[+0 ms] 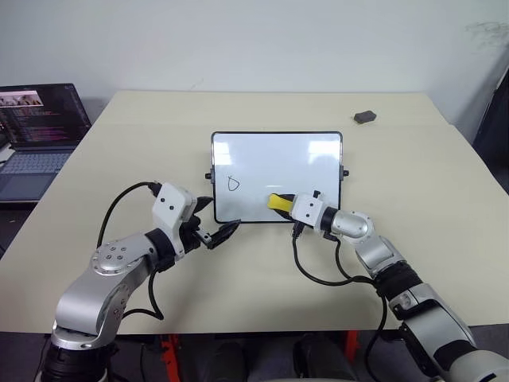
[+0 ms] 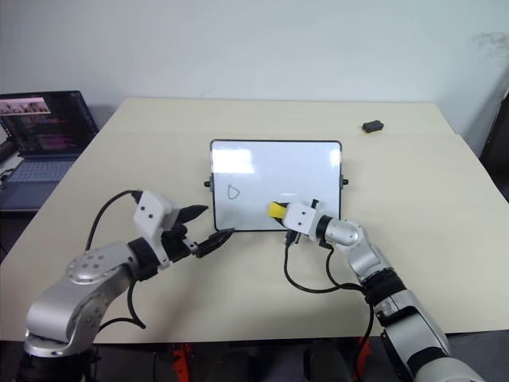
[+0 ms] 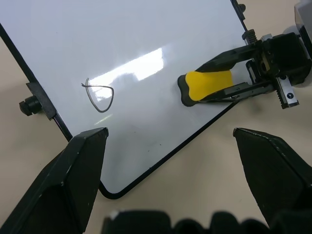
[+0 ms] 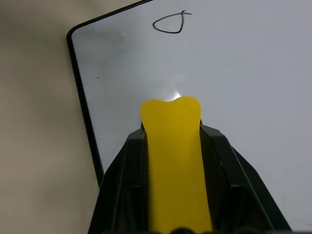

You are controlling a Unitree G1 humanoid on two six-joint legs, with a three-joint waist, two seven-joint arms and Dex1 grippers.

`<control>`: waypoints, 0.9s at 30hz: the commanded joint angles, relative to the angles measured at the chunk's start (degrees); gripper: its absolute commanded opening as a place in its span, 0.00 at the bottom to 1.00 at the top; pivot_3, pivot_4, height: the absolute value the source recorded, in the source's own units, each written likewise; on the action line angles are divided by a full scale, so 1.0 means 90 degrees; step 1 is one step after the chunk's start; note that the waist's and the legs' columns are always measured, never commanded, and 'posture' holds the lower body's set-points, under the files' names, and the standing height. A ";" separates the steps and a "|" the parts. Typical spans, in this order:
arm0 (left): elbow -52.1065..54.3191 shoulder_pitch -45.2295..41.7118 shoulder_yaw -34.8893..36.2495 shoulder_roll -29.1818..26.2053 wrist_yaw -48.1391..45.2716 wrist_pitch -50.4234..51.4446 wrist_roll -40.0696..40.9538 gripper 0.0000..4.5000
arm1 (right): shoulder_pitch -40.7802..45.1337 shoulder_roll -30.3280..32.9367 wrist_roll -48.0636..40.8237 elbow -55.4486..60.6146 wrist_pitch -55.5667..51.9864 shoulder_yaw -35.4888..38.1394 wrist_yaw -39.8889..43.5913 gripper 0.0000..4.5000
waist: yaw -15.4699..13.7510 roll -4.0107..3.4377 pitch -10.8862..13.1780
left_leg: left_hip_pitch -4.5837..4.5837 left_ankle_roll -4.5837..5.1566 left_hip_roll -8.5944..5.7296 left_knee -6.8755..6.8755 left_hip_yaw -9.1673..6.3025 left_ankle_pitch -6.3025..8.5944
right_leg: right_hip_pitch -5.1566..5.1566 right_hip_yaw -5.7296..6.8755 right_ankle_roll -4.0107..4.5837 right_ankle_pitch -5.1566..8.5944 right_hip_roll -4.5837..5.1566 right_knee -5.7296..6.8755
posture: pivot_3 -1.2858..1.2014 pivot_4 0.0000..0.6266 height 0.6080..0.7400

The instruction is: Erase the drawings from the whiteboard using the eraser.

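The eraser point(image 1: 278, 202) is on clean whiteboard by the whiteboard's near edge, away from the black loop. My right gripper should turn back and wipe over the loop point(image 1: 233, 184).
The whiteboard point(image 1: 276, 159) stands in the middle of the table. One drawing, a small black loop point(image 1: 233, 185), sits on its left part, also seen in the left wrist view point(image 3: 100, 97). My right gripper point(image 1: 285, 204) is shut on the yellow eraser point(image 1: 276, 201), whose tip rests on the board near its lower edge, right of the loop. The right wrist view has the eraser point(image 4: 173, 161) between the two black fingers point(image 4: 129, 156), with the loop point(image 4: 169, 23) beyond it. My left gripper point(image 1: 215, 220) hangs open and empty by the board's lower-left corner.
A small dark grey lump point(image 1: 365, 117) lies at the table's far right. An open laptop point(image 1: 36, 135) stands on a lower surface off the table's left edge. The beige table point(image 1: 119, 151) runs bare around the board. Black cables loop near both wrists.
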State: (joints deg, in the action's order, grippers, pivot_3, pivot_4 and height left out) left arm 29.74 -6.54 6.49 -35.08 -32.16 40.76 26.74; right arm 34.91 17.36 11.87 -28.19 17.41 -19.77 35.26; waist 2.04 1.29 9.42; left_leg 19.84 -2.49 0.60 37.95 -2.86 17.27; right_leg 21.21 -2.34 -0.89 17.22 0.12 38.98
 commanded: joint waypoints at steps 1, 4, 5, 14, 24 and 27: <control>0.0066 -0.0105 0.0005 -0.0011 -0.0048 -0.0135 0.0007 1.00 | -0.0008 -0.0056 -0.0373 0.0280 -0.0430 0.0395 -0.0039 0.24 | 0.0001 -0.0001 0.0002 | 0.0002 0.0000 0.0000 -0.0001 0.0001 0.0000 | 0.0003 -0.0001 0.0000 0.0000 0.0000 0.0000 | 0.52 0.24 1.00; 0.0056 -0.0075 0.0027 0.0012 -0.0014 -0.0156 -0.0009 1.00 | -0.0141 -0.0183 -0.1238 0.1143 -0.0960 0.0913 0.0087 0.24 | -0.0018 -0.0004 0.0026 | 0.0019 -0.0001 0.0000 -0.0002 -0.0001 0.0001 | 0.0018 0.0000 0.0001 -0.0001 0.0000 0.0001 | 0.52 0.24 1.00; 0.0059 -0.0048 0.0032 0.0021 -0.0007 -0.0169 -0.0013 1.00 | -0.0228 -0.0208 -0.1501 0.1466 -0.1249 0.1078 0.0107 0.24 | -0.0023 -0.0004 0.0027 | 0.0029 -0.0001 0.0000 -0.0003 -0.0003 0.0001 | 0.0025 0.0002 0.0001 -0.0001 0.0001 0.0001 | 0.52 0.24 1.00; 0.0175 0.0210 0.0100 0.0243 0.0041 -0.0227 0.0095 1.00 | -0.1591 0.0055 -0.2794 0.3879 -0.3567 0.1845 0.0050 0.24 | -0.0053 -0.0004 0.0026 | 0.0179 -0.0014 0.0001 -0.0006 -0.0019 0.0019 | 0.0143 0.0017 -0.0011 0.0011 0.0011 -0.0032 | 0.52 0.24 1.00; 0.0039 0.0394 0.0200 0.0332 0.0200 -0.0340 0.0000 1.00 | -0.3032 0.0487 -0.2993 0.5466 -0.4401 0.2013 -0.0212 0.24 | -0.0035 -0.0004 0.0026 | 0.0212 -0.0011 -0.0003 0.0003 -0.0015 0.0016 | 0.0192 0.0013 -0.0011 0.0011 0.0012 0.0000 | 0.52 0.24 1.00; 0.0006 0.0459 0.0240 0.0385 0.0308 -0.0389 -0.0054 1.00 | -0.3270 0.0693 -0.2817 0.5542 -0.4274 0.1912 -0.0189 0.24 | -0.0040 -0.0003 0.0026 | 0.0212 -0.0011 -0.0006 0.0007 -0.0014 0.0016 | 0.0191 0.0012 -0.0012 0.0011 0.0011 0.0000 | 0.52 0.24 1.00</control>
State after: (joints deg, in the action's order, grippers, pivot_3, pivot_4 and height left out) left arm 28.90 -2.53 7.09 -32.01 -30.08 38.77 26.47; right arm 5.91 22.90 -14.18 19.19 -22.13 -2.97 33.62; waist 1.68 1.27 9.65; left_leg 21.74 -2.59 0.55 38.02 -2.98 17.41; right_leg 22.93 -2.23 -1.00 17.32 0.22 38.98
